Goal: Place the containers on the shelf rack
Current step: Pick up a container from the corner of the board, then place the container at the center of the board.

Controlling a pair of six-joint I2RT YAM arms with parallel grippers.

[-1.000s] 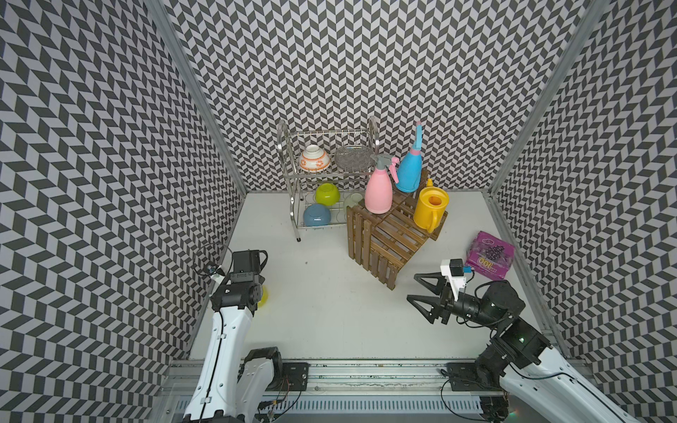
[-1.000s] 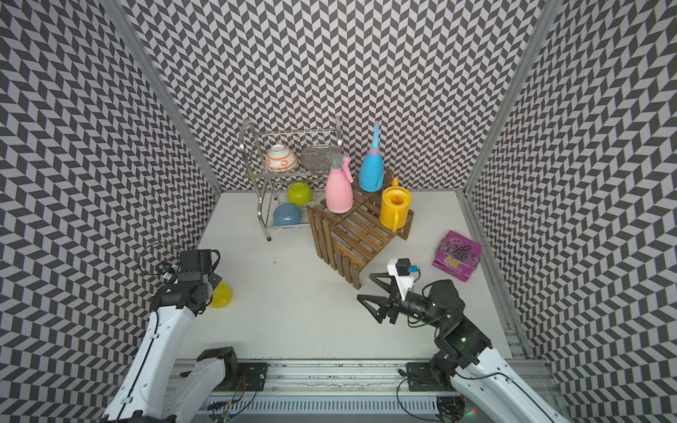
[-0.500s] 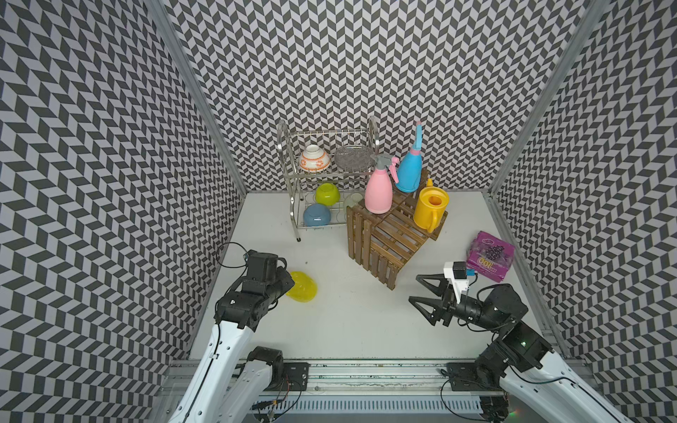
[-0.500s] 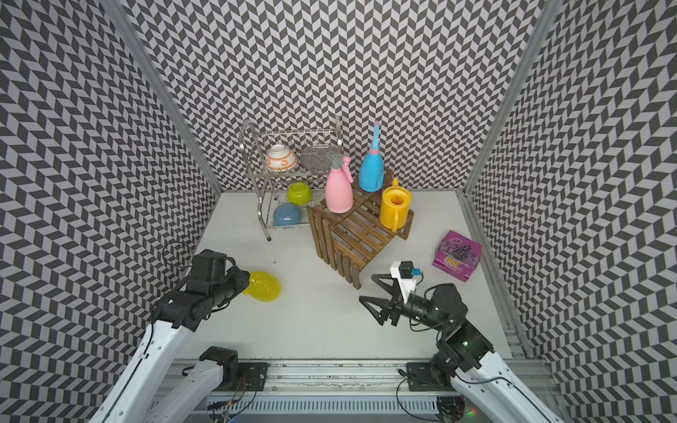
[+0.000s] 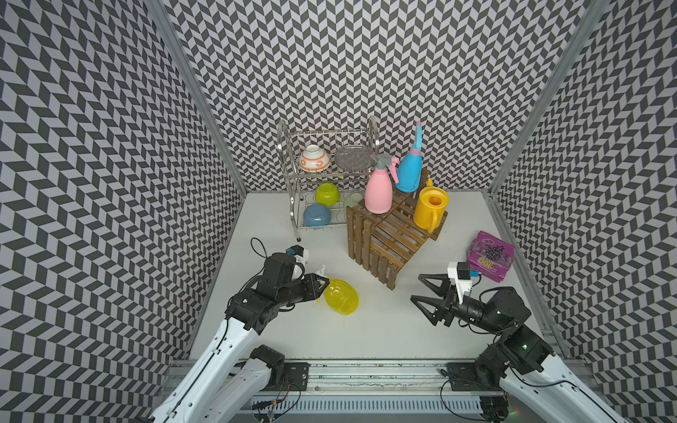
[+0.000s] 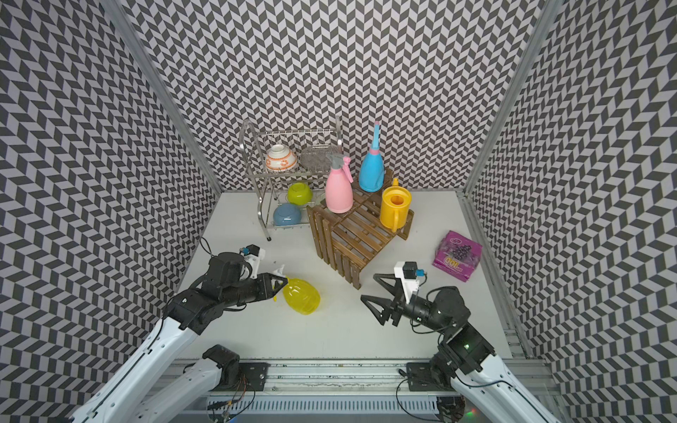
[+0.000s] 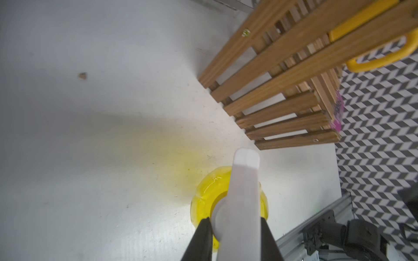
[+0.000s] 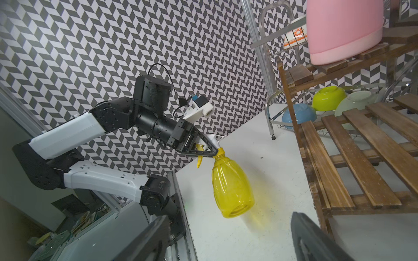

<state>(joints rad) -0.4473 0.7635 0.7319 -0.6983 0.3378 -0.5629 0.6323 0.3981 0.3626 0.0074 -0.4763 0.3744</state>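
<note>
Next, I stand the yellow spray bottle (image 5: 343,296) in front of the shelf rack (image 5: 373,315) before my right gripper takes the spray bottle's head, because the spray bottle is hanging tilted in my left gripper.
My left gripper (image 5: 322,284) (image 6: 282,284) (image 7: 235,220) is shut on the white head of the translucent yellow round spray bottle (image 5: 342,301) (image 6: 302,301) (image 8: 233,183). The bottle hangs tilted just above the white table, left of the brown shelf rack (image 5: 388,234) (image 6: 351,234) (image 7: 282,90). On the rack stand the pink spray bottle (image 5: 379,192) (image 8: 343,29), the blue spray bottle (image 5: 408,172) and the yellow watering can (image 5: 428,210) (image 7: 384,61). My right gripper (image 5: 417,288) (image 6: 369,286) (image 8: 228,214) is open and holds nothing. It sits right of the bottle and points at it.
A silver wire dish rack (image 5: 293,205) with bowls stands behind the shelf rack on its left. A purple package (image 5: 491,256) lies near the right wall. A metal rail (image 5: 366,370) runs along the table's front edge.
My left arm has swung from the left wall toward the table's middle, carrying the yellow bottle with it. The right gripper has shifted only slightly.
</note>
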